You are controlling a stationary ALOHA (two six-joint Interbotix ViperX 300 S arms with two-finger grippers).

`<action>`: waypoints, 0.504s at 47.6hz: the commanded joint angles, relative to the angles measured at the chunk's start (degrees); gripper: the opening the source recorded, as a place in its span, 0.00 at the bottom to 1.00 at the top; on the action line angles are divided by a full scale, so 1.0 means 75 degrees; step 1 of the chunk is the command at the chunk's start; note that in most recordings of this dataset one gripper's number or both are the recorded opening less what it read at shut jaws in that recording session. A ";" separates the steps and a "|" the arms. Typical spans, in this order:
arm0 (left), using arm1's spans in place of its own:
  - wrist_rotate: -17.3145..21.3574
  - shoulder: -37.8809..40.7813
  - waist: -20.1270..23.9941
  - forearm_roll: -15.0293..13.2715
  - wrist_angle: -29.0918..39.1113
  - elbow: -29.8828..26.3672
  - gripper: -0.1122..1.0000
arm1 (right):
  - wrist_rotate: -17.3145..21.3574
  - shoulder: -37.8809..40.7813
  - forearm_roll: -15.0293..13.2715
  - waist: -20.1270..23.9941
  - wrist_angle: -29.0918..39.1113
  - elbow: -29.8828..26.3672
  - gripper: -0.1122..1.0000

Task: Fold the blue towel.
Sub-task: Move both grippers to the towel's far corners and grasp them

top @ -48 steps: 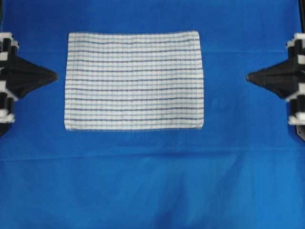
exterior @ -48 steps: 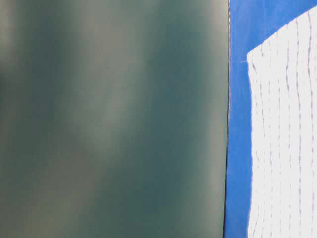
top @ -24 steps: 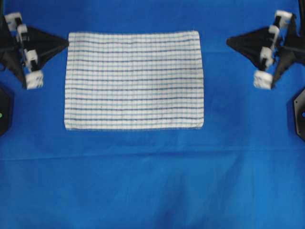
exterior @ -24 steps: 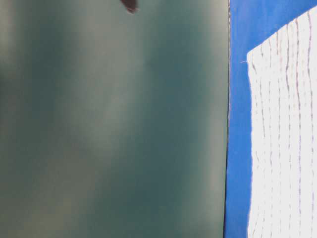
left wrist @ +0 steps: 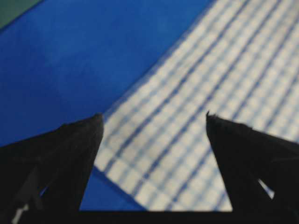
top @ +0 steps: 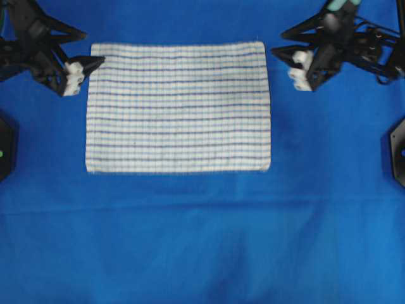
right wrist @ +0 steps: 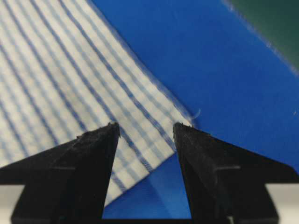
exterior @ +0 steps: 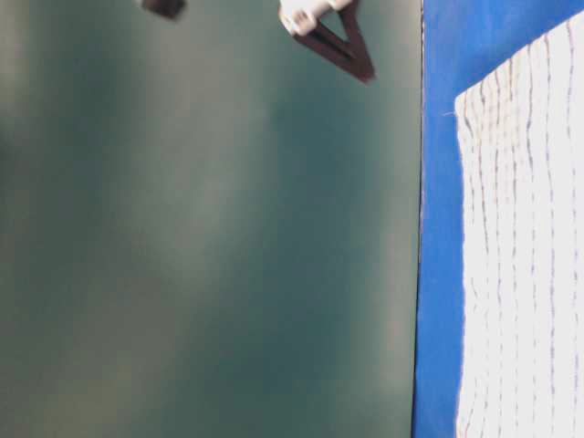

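Observation:
I should go on moving my right gripper down to the corner's tip (right wrist: 188, 121) before I close it there, because the white striped towel's far corner (top: 259, 48) is flat and free in front of its open fingers.
The towel (top: 177, 106), white with thin blue check stripes, lies flat and spread out on the solid-blue cloth (top: 202, 240). My left gripper (top: 93, 47) is open at the towel's far left corner. The left wrist view shows that corner of the towel (left wrist: 196, 93) below the left gripper (left wrist: 153, 116), with nothing between its fingers. My right gripper (top: 278, 42) is open beside the far right corner. In the right wrist view the towel (right wrist: 56, 70) has its corner under the right gripper (right wrist: 145, 125), which holds nothing.
The blue cloth (exterior: 438, 228) covers the whole table. A dark green surface (exterior: 210, 228) fills the left of the table-level view, where a black finger (exterior: 342, 46) shows at the top. Black arm bases sit at the left edge (top: 5, 145) and the right edge (top: 397, 152).
Both grippers went from shut to open. Both swung from the table's sides down and inward to the towel's two far corners. The towel has not moved.

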 commanded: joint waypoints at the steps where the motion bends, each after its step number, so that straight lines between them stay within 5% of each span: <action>1: 0.0012 0.0434 0.0246 -0.0012 -0.0187 -0.0270 0.91 | -0.0023 0.0480 -0.0012 -0.0141 -0.0035 -0.0422 0.60; 24: 0.0094 0.2637 0.1008 0.0000 -0.0574 -0.0832 0.91 | -0.0059 0.2496 -0.0164 -0.0738 -0.0375 -0.1207 0.60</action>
